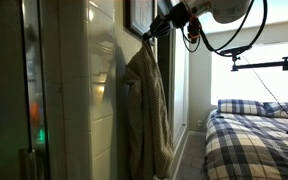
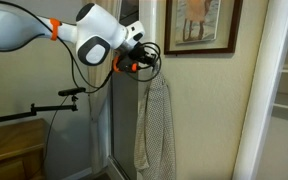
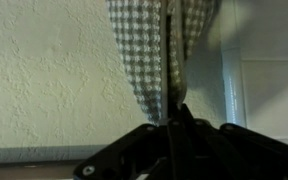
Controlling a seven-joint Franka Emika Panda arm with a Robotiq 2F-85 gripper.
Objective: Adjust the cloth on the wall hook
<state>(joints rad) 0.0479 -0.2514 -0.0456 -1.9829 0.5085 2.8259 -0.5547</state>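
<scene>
My fingers are pinching the cloth's gathered top end (image 1: 145, 51) and the cloth's folds hang free. My gripper should keep lowering the cloth toward the wall (image 1: 132, 49) until the hook catches it.
The grey-beige checked cloth (image 1: 146, 110) hangs down the wall in long folds; it shows in both exterior views (image 2: 156, 125). My gripper (image 1: 155, 33) is at the cloth's top end, just below the picture, as an exterior view shows (image 2: 148, 62). In the wrist view the dark fingers (image 3: 174, 118) meet, shut on a gathered fold of the cloth (image 3: 144, 50) close to the textured wall. The wall hook is hidden behind the gripper and the cloth.
A dark-framed picture (image 2: 199, 25) hangs on the wall right above the gripper. A bed with blue-and-white plaid bedding (image 1: 254, 140) stands nearby. A camera arm on a stand (image 2: 64, 95) is off to the side. A white door frame (image 2: 274, 90) borders the wall.
</scene>
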